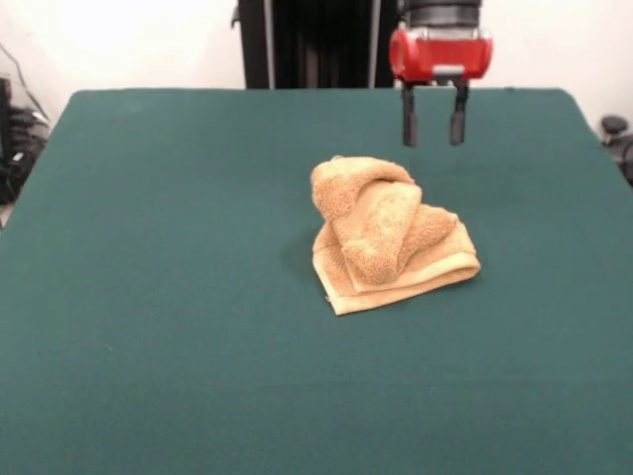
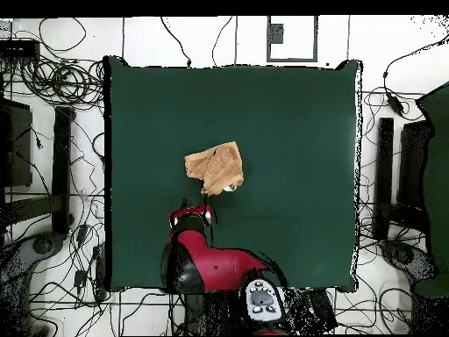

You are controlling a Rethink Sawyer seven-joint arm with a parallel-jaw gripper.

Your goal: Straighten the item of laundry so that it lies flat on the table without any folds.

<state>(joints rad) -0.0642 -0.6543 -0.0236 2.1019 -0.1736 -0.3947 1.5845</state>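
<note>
The tan-orange towel will open out into a long drape when I lift it, because the rolled flap lies loosely over the folded layer.
The tan-orange towel lies crumpled and folded over itself near the middle of the dark green table. A rolled flap is heaped on top of a folded layer. In the overhead view the towel is a small bunched patch. My gripper hangs from the red wrist above the table, behind the towel and slightly to its right in the front view. It is open and empty, with the two dark fingers apart. It is clear of the cloth. In the overhead view the gripper sits just below the towel.
The table's far edge runs just behind the gripper by the black pedestal. In the overhead view, cables and dark equipment ring the table on the floor. The red arm reaches in from the bottom edge.
</note>
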